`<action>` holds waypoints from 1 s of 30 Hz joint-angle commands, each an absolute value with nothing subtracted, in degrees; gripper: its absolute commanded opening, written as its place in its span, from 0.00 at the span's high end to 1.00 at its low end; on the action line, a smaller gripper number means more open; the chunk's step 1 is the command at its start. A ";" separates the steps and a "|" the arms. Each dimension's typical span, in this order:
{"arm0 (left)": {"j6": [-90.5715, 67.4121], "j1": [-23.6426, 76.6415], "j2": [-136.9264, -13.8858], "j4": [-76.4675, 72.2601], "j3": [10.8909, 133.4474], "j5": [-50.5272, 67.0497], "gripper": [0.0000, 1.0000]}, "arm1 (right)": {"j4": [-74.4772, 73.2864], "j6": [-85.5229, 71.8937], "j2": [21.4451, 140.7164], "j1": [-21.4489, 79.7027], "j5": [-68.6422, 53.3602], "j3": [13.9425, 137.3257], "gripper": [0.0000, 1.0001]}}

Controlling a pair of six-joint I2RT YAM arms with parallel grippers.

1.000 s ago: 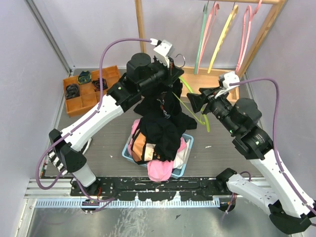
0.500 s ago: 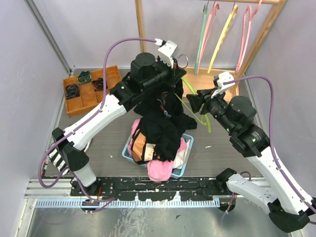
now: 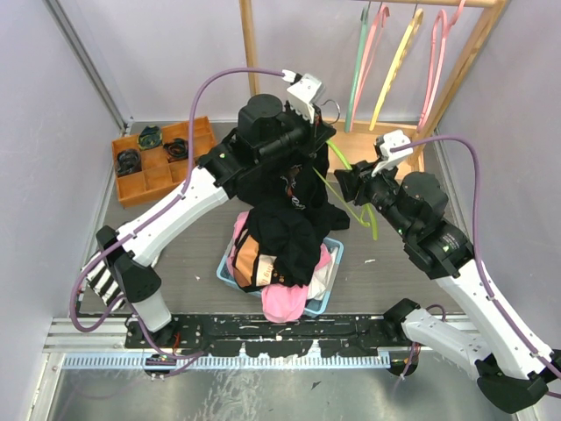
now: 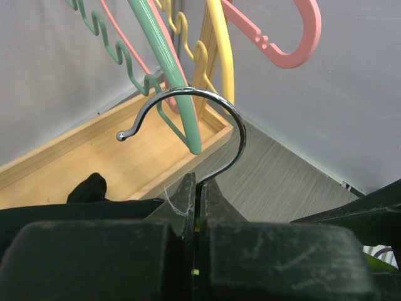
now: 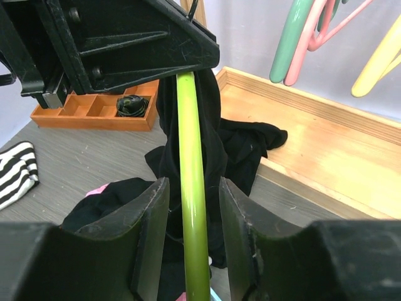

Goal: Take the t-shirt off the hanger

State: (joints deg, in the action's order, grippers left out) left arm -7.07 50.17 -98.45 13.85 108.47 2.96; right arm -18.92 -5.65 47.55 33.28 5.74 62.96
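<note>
Next, my right gripper closes on the hanger's green arm first, because my left gripper is holding the hanger's hook (image 4: 219,169). This will free my left gripper to pull the t-shirt (image 5: 213,119) off.
A black t-shirt (image 3: 294,189) hangs from a lime-green hanger (image 3: 365,216) above the basket. My left gripper (image 4: 197,185) is shut on the stem of the hanger's metal hook (image 4: 213,103), which curls up in front of it. My right gripper (image 5: 192,183) straddles the hanger's green arm (image 5: 190,138), its jaws open with a gap on either side of the bar. In the right wrist view the t-shirt (image 5: 235,144) drapes behind that bar, under the left gripper (image 3: 320,114). In the top view the right gripper (image 3: 348,186) sits right of the shirt.
A blue basket (image 3: 330,279) heaped with clothes stands below the shirt. An orange compartment tray (image 3: 140,180) sits at the back left. A wooden rack (image 3: 250,44) with green, pink and yellow hangers (image 3: 394,61) stands behind. A striped cloth (image 5: 15,169) lies on the table.
The left arm has carried the hook and shirt slightly to the right. The right gripper's jaws have narrowed around the green hanger arm.
</note>
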 commanded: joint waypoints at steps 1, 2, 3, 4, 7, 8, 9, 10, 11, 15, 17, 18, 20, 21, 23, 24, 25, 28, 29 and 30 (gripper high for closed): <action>-6.57 50.95 -98.46 11.62 111.79 2.90 1.00 | -16.44 -4.35 46.54 33.35 7.34 63.07 0.58; -6.59 50.97 -98.52 11.68 111.82 2.96 1.00 | -16.44 -4.31 46.51 33.39 7.50 62.98 0.59; -6.66 51.02 -98.52 11.58 111.80 2.98 1.00 | -16.44 -4.20 46.56 33.40 7.69 62.88 0.61; -6.70 51.10 -98.49 11.68 111.82 3.06 1.00 | -16.44 -4.17 46.54 33.40 7.81 62.88 0.61; -6.90 51.14 -98.40 11.66 111.81 3.33 1.00 | -16.49 -4.21 46.61 33.40 8.04 62.81 0.64; -6.94 51.11 -98.33 11.73 111.69 3.34 1.00 | -16.44 -4.22 46.61 33.40 8.08 62.85 0.66; -6.94 51.15 -98.28 11.74 111.83 3.44 1.00 | -16.37 -4.20 46.67 33.40 8.09 62.92 0.67; -6.94 51.16 -98.22 11.76 111.86 3.43 1.00 | -16.35 -4.08 46.61 33.35 8.09 62.97 0.68; -6.94 51.19 -98.19 11.76 111.81 3.48 1.00 | -16.35 -4.06 46.59 33.38 8.15 63.06 0.69; -6.87 51.20 -98.17 12.26 112.08 3.60 1.00 | -16.16 -3.92 46.16 33.40 8.26 63.22 0.73; -6.70 51.18 -98.02 12.70 112.17 3.76 1.00 | -15.77 -3.86 45.82 33.40 8.26 63.19 0.75; -6.66 51.16 -97.92 12.73 112.05 3.84 1.00 | -15.66 -3.79 45.72 33.40 8.26 63.24 0.76; -6.68 51.17 -97.90 12.61 111.98 3.93 1.00 | -15.77 -3.74 45.62 33.35 8.26 63.41 0.78; -6.68 51.17 -97.99 12.73 111.99 4.02 1.00 | -15.81 -3.70 45.55 33.39 8.22 63.52 0.79; -6.68 51.23 -98.05 12.81 112.06 4.04 1.00 | -15.75 -3.69 45.38 33.40 8.10 63.42 0.83; -6.68 51.23 -98.02 12.95 112.06 4.02 1.00 | -15.74 -3.69 45.35 33.40 8.13 63.44 0.84; -6.60 51.16 -98.07 13.12 112.06 3.97 1.00 | -15.73 -3.69 45.28 33.40 8.09 63.39 0.87; -6.51 51.19 -97.92 13.41 112.15 3.72 1.00 | -15.56 -3.69 45.01 33.35 8.00 63.32 0.92; -6.44 51.19 -97.91 13.43 112.17 3.63 1.00 | -15.56 -3.69 44.96 33.39 8.00 63.36 0.94; -6.35 51.23 -97.89 13.57 112.24 3.37 1.00 | -15.56 -3.76 44.77 33.34 8.06 63.37 0.95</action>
